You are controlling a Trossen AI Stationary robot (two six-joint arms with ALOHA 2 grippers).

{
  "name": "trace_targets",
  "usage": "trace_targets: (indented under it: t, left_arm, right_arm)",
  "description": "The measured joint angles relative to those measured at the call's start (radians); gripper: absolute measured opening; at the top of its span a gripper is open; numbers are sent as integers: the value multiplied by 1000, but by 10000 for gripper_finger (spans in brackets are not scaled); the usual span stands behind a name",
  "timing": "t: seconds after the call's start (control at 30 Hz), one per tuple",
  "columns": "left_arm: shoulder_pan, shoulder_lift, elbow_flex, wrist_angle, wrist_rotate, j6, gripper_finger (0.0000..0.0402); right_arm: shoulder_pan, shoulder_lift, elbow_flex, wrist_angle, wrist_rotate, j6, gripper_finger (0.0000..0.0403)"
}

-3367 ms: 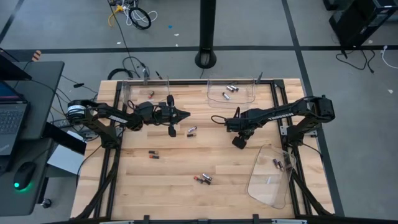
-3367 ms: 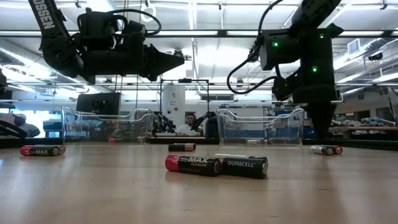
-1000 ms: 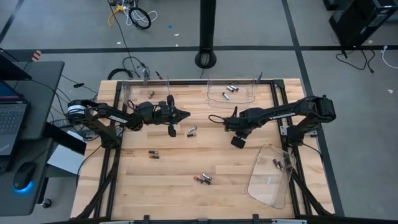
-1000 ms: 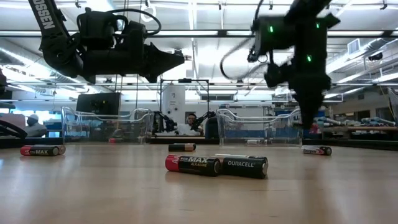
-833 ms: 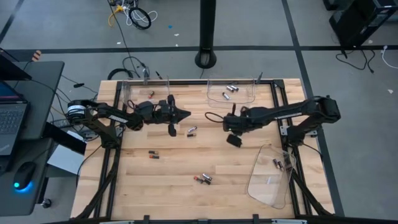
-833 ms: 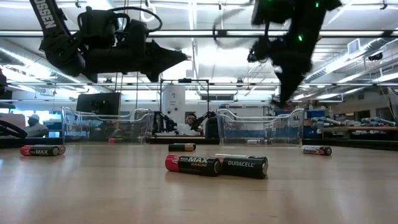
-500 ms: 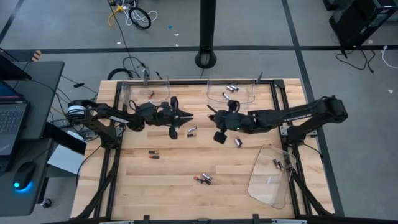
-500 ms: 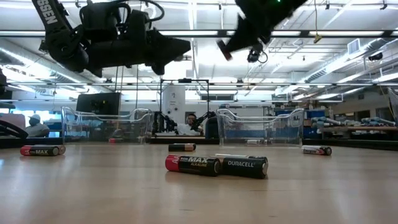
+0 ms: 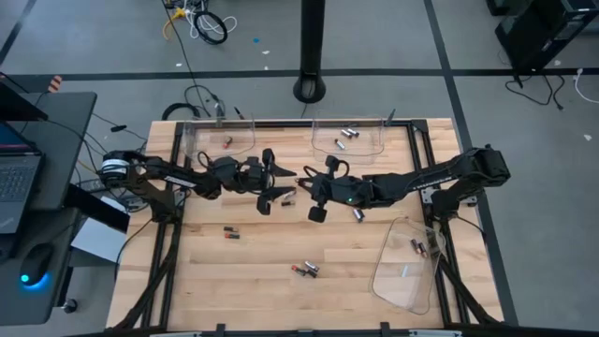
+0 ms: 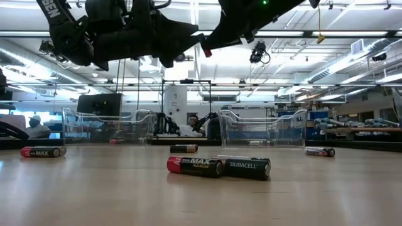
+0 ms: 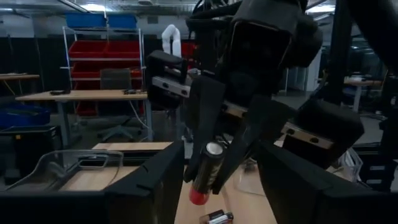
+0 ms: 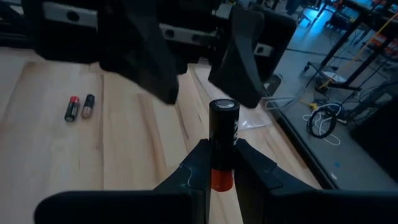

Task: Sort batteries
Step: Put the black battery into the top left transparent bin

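The red-ended battery [image 12: 224,127] is in my right gripper and its far tray [image 9: 220,141] is on my left gripper's side, so I should pass the battery to my left gripper.
Above the middle of the table my right gripper [image 9: 305,181] is shut on a black battery with a red end [image 11: 208,167]. My left gripper [image 9: 284,181] faces it, open; its fingers [image 11: 158,186] stand on either side of the battery, apart from it. Other batteries lie loose on the wood: three [image 10: 217,166] near the front, two [image 9: 231,232] at the left, two [image 9: 288,197] below the grippers, one [image 9: 357,214] right of centre. My right gripper pinches the battery's sides [image 12: 222,163] between its two fingers, on the half toward the red end. The fingers come about level from the table's right and lie across the battery. It stands nearly upright, black end [image 12: 224,107] up, red end [image 11: 198,196] down, lifted clear.
Three clear trays sit at the edges: one far left [image 9: 211,140], one far middle [image 9: 370,142], one near right [image 9: 404,271], each with batteries inside. Bare wood lies between the loose batteries. A person sits in the room behind the table [image 10: 190,125].
My right gripper has risen from the table right of centre and swung toward the left edge, tipping from pointing down to about level, carrying the battery up to my left gripper. My left gripper has risen a little and opened.
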Motion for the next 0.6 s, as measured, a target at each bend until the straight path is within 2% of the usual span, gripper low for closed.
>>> trace_targets:
  t: [0.37, 0.6]
  left_arm:
    - [-9, 0, 29, -35, 7, 6, 197]
    - [-23, 0, 29, -22, 4, 66, 145]
  right_arm:
    - [12, 0, 0, 67, 0, -45, 56]
    - [13, -1, 0, 80, -3, -52, 56]
